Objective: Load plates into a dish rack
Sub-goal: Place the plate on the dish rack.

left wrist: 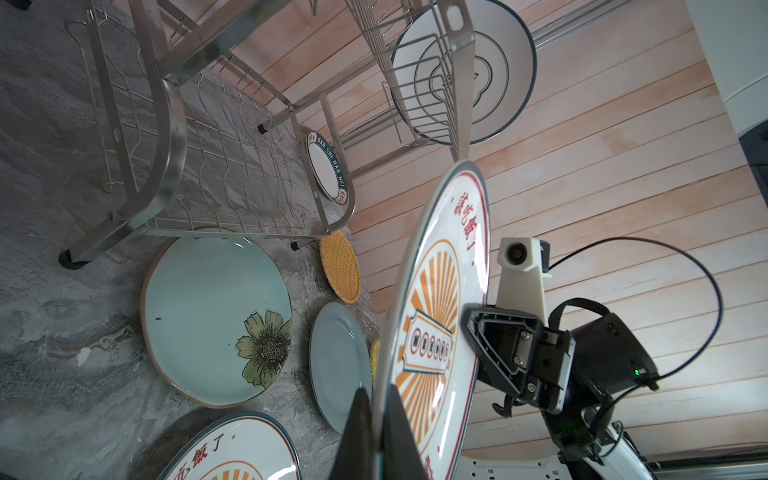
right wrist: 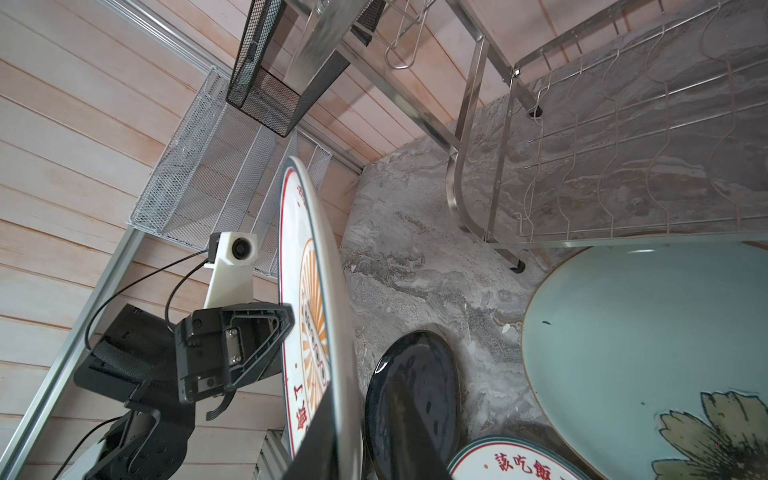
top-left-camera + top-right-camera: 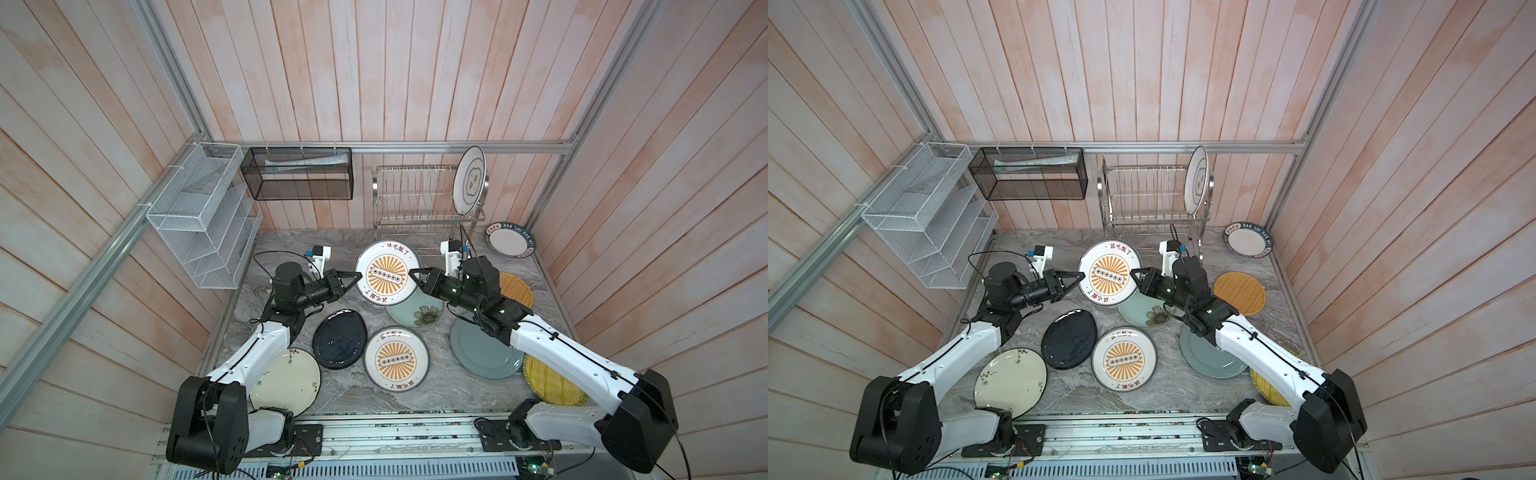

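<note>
Next, my right gripper closes on the opposite rim (image 3: 417,272) before my left gripper lets go, because my left gripper is on the sunburst plate's rim (image 3: 359,270) away from the upright plate.
A white plate with an orange sunburst (image 3: 386,272) (image 3: 1109,274) hangs tilted above the table between my two arms. My left gripper (image 3: 358,275) (image 1: 376,395) is shut on its left rim. My right gripper (image 3: 411,273) (image 2: 361,399) straddles the opposite rim; one finger lies on the printed face, and the other stands a narrow gap off the back. The dish rack (image 3: 415,195) (image 3: 1142,195) stands behind, with one white dark-rimmed plate (image 3: 468,180) upright at the right end of its upper tier. A pale green flower plate (image 3: 415,311) lies partly under the held one.
Flat on the table lie a black plate (image 3: 340,338), a second sunburst plate (image 3: 396,358), a grey-blue one (image 3: 478,353), a cream one (image 3: 286,380) and two woven-look ones (image 3: 515,289) (image 3: 548,384). A lettered plate (image 3: 510,240) leans at the back right. A white mesh organiser (image 3: 199,216) and a black basket (image 3: 297,172) hang on the walls.
</note>
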You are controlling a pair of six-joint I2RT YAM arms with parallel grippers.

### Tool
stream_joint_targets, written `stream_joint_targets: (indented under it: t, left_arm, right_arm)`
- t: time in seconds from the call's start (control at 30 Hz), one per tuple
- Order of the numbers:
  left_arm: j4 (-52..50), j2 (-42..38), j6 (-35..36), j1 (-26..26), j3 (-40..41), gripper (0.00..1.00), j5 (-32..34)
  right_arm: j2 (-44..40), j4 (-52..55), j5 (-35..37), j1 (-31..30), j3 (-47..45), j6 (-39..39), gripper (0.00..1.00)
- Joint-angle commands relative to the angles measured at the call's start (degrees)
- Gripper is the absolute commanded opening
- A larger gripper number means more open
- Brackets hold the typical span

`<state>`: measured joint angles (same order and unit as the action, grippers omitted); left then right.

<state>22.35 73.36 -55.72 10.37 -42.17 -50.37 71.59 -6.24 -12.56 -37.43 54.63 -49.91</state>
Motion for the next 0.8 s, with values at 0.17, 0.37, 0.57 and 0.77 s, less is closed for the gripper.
stream_joint_targets:
  t: [0.17,0.37,0.57,0.77]
  left_arm:
    - [3.23,-1.62,-0.09,-0.88,0.16,0.00,-1.92]
    - [3.90,-2.23,-0.26,-1.43,0.29,0.01,-2.13]
    - [8.14,-5.06,-1.63,-3.35,1.60,0.79,-2.74]
    - [14.50,-9.40,-3.02,-5.43,4.14,1.00,-2.51]
  right_arm:
    - [0.05,-3.14,0.74,-1.02,0.01,-1.09,0.00]
    - [-1.87,-2.04,4.33,-2.18,0.21,-0.07,0.00]
    - [-4.94,3.33,11.66,-2.65,1.22,2.20,0.00]
    - [-8.44,7.25,16.21,-2.74,3.95,5.61,0.00]
